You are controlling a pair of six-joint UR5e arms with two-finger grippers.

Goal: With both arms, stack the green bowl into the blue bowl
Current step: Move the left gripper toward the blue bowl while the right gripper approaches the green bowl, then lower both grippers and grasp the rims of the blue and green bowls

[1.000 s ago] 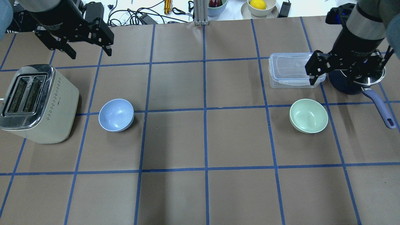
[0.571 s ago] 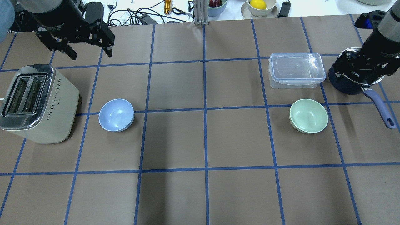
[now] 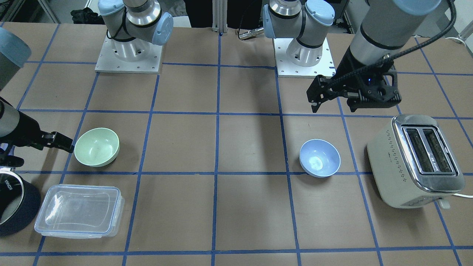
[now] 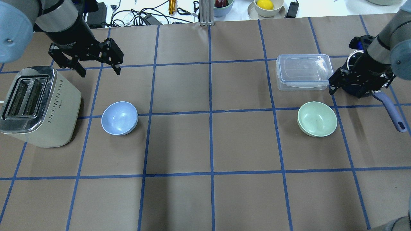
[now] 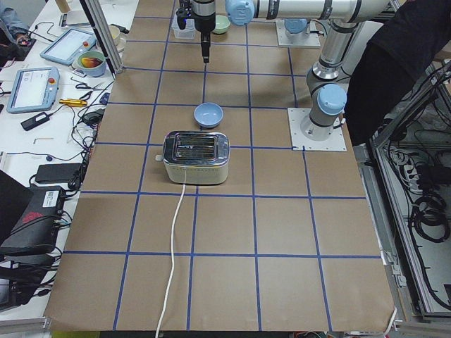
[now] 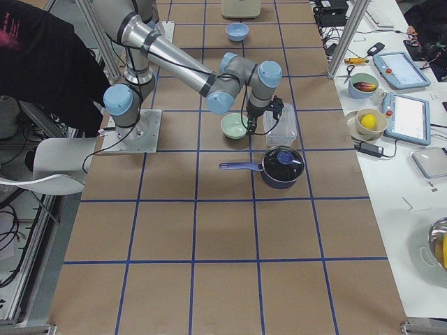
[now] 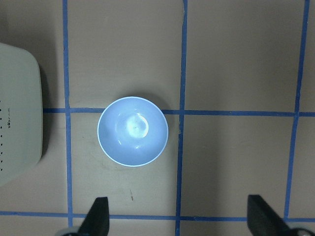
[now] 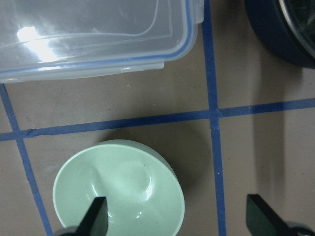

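The green bowl [image 3: 97,147] will fit inside the blue bowl and leave just a thin blue edge in sight when I lower it, because the blue bowl's rim [image 3: 319,140] looks similarly wide.
The green bowl [image 4: 317,119] sits upright on the table's right half; it also shows in the front view [image 3: 97,146] and the right wrist view [image 8: 118,191]. The blue bowl [image 4: 119,118] sits upright on the left half, next to the toaster, and shows in the front view [image 3: 319,163] and the left wrist view [image 7: 133,131]. My left gripper [image 4: 100,72] is open and empty, raised above the table on the far side of the blue bowl. My right gripper [image 4: 358,89] is open and empty, over the far right of the green bowl; one finger [image 8: 96,216] hangs over the bowl's inside.
A cream toaster [image 4: 38,106] stands left of the blue bowl. A clear lidded container [image 4: 303,72] and a dark navy saucepan with a purple handle [image 4: 391,112] sit just beyond the green bowl. Cables and dishes lie past the table's far edge.
My right gripper swung right off the clear container, then turned and came down beside the green bowl. My left gripper moved a little toward the blue bowl. Both bowls stayed still.
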